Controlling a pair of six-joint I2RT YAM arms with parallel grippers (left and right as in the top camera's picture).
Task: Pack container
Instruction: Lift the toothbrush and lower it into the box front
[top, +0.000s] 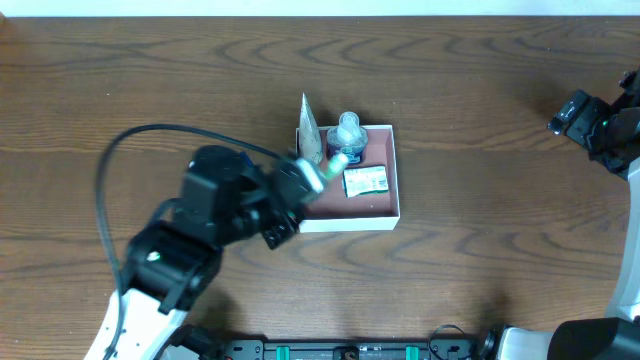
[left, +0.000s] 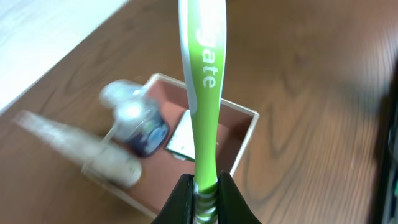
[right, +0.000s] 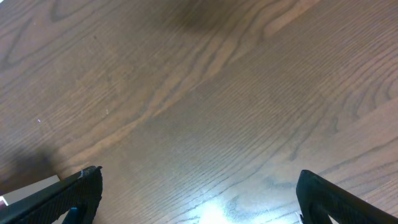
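Note:
Open container bottom (top: 366, 206) lies between the packet and the container's near side, so the robot's left gripper should keep lowering the toothbrush onto that strip (top: 345, 207) and then let go of it inside the container.
The container (top: 385, 212) is a shallow square box with white walls and a reddish-brown floor at the table's middle; it also shows in the left wrist view (left: 245, 134). Inside it are a small clear bottle with blue contents (top: 349, 132), a white tube (top: 309, 130) leaning at its left wall, and a small green-white packet (top: 365, 180). My left gripper (top: 312, 178) is shut on a green and white toothbrush (left: 205, 93) and holds it over the box's left part. My right gripper (right: 199, 199) is open and empty over bare table at the far right.
The table is dark wood. A black cable (top: 130, 150) loops from the left arm over the table's left half. The right arm (top: 600, 120) sits at the far right edge.

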